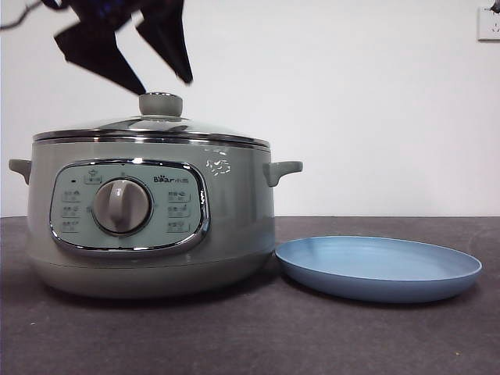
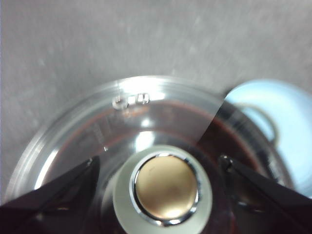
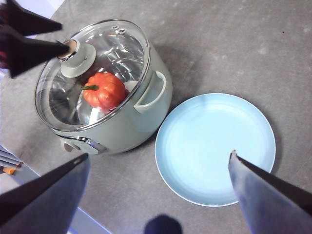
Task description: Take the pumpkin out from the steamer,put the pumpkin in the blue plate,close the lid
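Note:
The glass lid [image 1: 117, 125] will come cleanly off the steamer when the robot raises the knob, because an even seam [image 1: 150, 141] runs below the round rim.
The steamer [image 1: 234, 203] stands on the left of the table with the lid [image 1: 156, 125] closed on it. My left gripper [image 1: 164, 83] hangs open just above the lid's knob [image 1: 160, 104]. In the left wrist view its jaws stand either side of the knob [image 2: 165, 187], apart from it. The pumpkin [image 3: 103, 91] shows through the glass lid [image 3: 122, 48] inside the steamer [image 3: 126, 122]. The blue plate [image 1: 379, 266] lies empty to the right of the pot. My right gripper [image 3: 159, 156] is open and empty, high above the plate [image 3: 214, 146].
The table [image 1: 250, 344] is dark grey with a white wall behind. A wall socket [image 1: 488, 23] sits at the top right. In the right wrist view the table's edge [image 3: 48, 185] runs close to the steamer's panel side.

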Controlling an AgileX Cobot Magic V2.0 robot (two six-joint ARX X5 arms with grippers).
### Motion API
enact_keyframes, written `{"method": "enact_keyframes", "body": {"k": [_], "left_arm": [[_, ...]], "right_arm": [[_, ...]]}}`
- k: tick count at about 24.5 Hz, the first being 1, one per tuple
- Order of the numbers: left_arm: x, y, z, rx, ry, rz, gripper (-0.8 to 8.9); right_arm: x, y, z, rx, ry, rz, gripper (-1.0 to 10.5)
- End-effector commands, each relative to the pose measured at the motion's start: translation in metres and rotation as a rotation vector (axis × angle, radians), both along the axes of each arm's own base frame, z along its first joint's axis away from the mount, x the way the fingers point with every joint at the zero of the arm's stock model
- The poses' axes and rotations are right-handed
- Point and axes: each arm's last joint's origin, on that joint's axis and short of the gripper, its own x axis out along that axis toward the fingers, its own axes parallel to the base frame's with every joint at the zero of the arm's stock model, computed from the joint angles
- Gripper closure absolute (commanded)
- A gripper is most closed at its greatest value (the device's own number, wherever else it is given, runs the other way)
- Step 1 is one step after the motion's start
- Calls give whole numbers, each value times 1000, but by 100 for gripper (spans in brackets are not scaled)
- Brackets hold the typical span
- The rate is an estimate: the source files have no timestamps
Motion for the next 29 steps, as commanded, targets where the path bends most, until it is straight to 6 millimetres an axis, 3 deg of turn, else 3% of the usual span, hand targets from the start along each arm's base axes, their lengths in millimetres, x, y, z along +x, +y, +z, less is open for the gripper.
{"method": "enact_keyframes", "body": {"k": [1,7,8,11,13,20,23,29], "left_arm": [[4,-5,-8,27,19,-15,407],[5,-7,-14,45,53,-21,411],[5,-7,-14,45,54,-21,448],[3,-7,-16,71,72,-45,707],[2,-6,-17,76,78,-47,814],[1,-6,-13,70,57,-41,826],[-4,-3,2,38,-6,-39,822],[-32,12,59,-46,-175,-35,822]], "right_arm": [[1,0,2,4,-14,-1,474],[1,0,2,4,-15,-1,474],[2,0,2,5,-15,-1,474],[2,0,2,6,-14,-2,474],[2,0,2,6,-14,-2,474],[2,0,2,6,-16,-3,474],[2,0,2,11,-10,-6,474],[3,1,4,30,-19,-17,474]]}}
